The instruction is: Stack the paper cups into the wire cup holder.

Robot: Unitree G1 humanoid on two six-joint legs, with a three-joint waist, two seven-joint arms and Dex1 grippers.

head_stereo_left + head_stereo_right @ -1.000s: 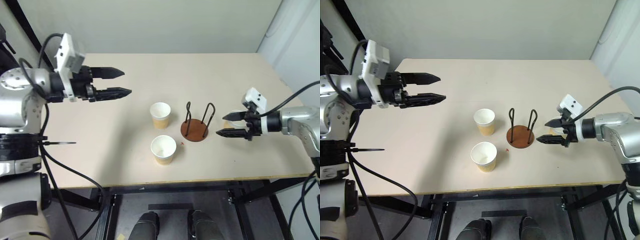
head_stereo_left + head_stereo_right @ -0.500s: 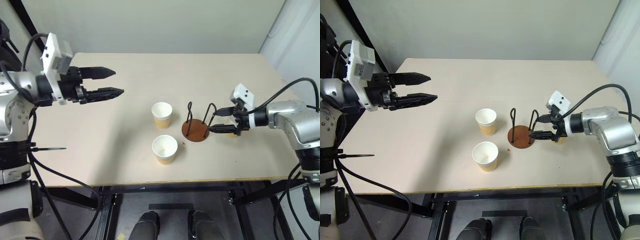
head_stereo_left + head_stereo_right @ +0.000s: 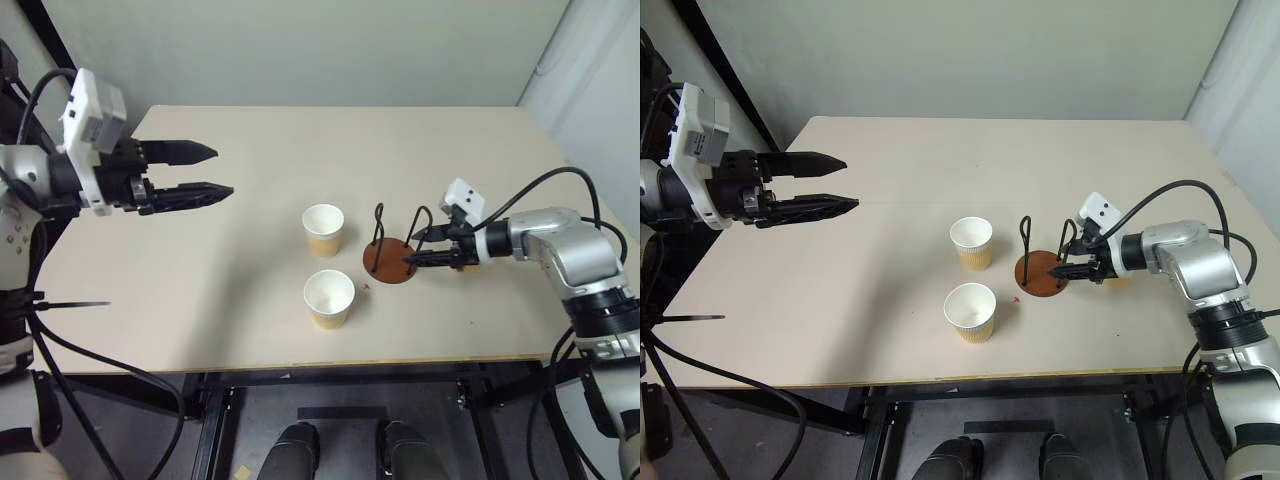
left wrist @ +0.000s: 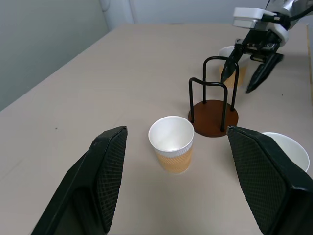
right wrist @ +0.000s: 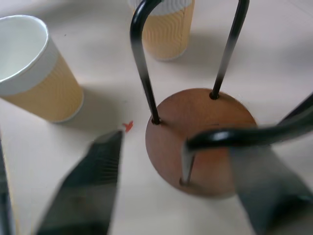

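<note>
My gripper will pull the loop of the wire cup holder [image 3: 389, 260], and the holder will move along whole and upright because the wire ends [image 5: 156, 120] are set into the reddish-brown disc.
The wire cup holder [image 3: 390, 262], a reddish-brown disc with two black wire loops, stands empty at mid-table. Two paper cups stand upright to its left, one farther back [image 3: 322, 229] and one nearer the front [image 3: 328, 298]. A third cup [image 4: 226, 51] stands just behind my right gripper, mostly hidden by it. My right gripper [image 3: 412, 249] is open at the holder's right side, its fingers on either side of the right wire loop and low over the disc. My left gripper [image 3: 223, 170] hovers open and empty above the table's left part, far from the cups.
The pale table [image 3: 250, 330] has its front edge close below the nearer cup. A small red mark [image 5: 128, 126] lies on the table beside the disc. A grey wall [image 3: 330, 50] stands behind the table.
My right gripper has moved left from beside the holder onto its right loop, and its fingers have narrowed. My left gripper has drawn back a little to the left.
</note>
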